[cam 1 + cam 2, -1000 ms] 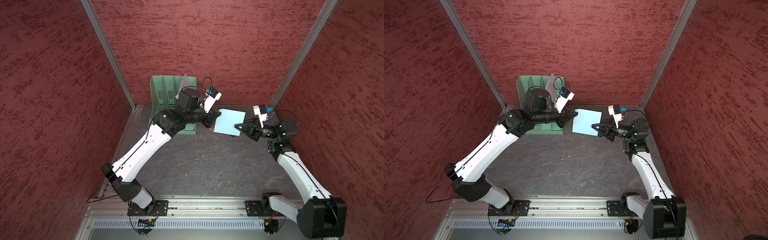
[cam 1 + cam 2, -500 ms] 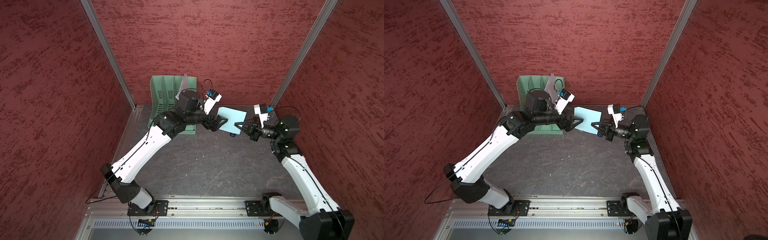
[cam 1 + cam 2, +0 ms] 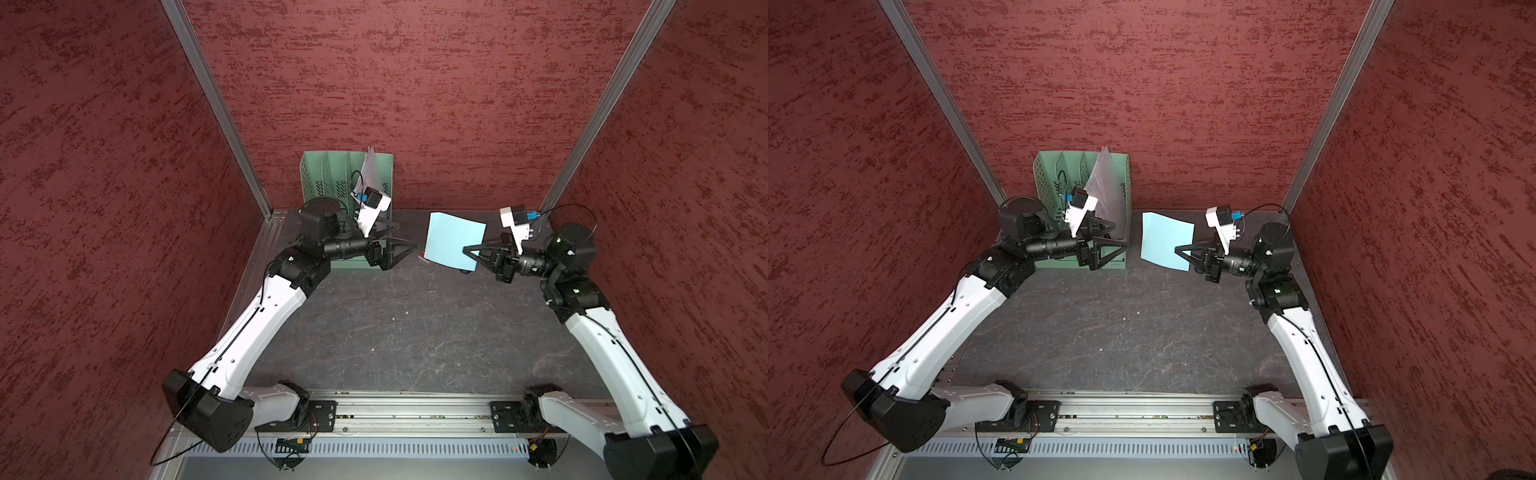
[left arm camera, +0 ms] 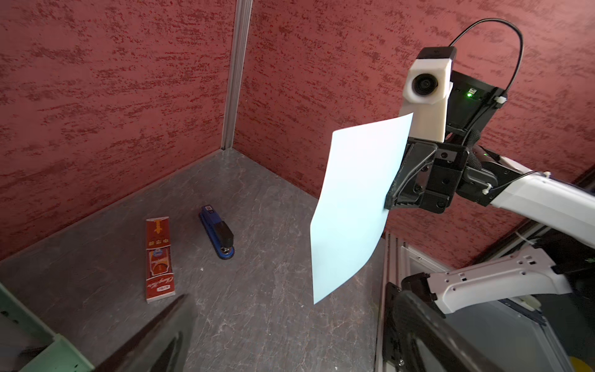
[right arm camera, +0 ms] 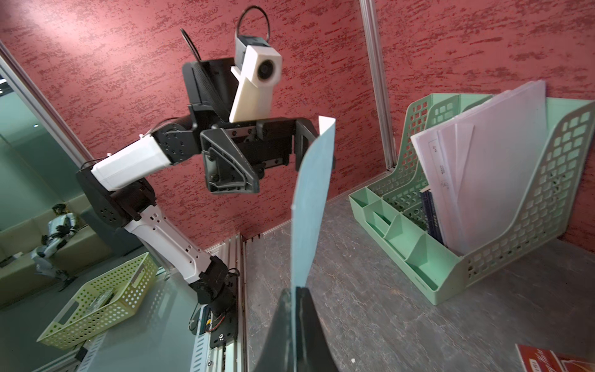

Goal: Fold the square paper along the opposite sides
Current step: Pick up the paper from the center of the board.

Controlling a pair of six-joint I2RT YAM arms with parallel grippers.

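The square paper slants, its loose edge [image 3: 428,237] short of my left gripper's open fingers [image 3: 400,249], so next my right gripper levels it and feeds that edge into them.
The square paper [image 3: 453,239] [image 3: 1165,241] is a light-blue sheet hanging in the air over the back of the table, flat and unfolded. My right gripper [image 3: 465,250] [image 3: 1177,250] is shut on its right edge. The right wrist view shows the sheet [image 5: 310,199] edge-on, pinched between the two dark fingers of that gripper [image 5: 294,290]. My left gripper [image 3: 405,237] [image 3: 1120,236] stands open to the left of the paper, clear of it, with nothing between its fingers. In the left wrist view the paper [image 4: 354,199] hangs from the right gripper [image 4: 388,203], beyond my open left gripper [image 4: 289,293].
A green file organizer [image 3: 332,178] holding white sheets [image 3: 1106,183] stands at the back, behind the left gripper. A red packet [image 4: 159,261] and a blue stapler [image 4: 219,236] lie on the table under the paper. A yellow-green basket [image 5: 106,299] sits off the table.
My left gripper has opened, let go of the paper's left edge and drawn back to the left. The right gripper keeps the sheet and has shifted slightly left with it.
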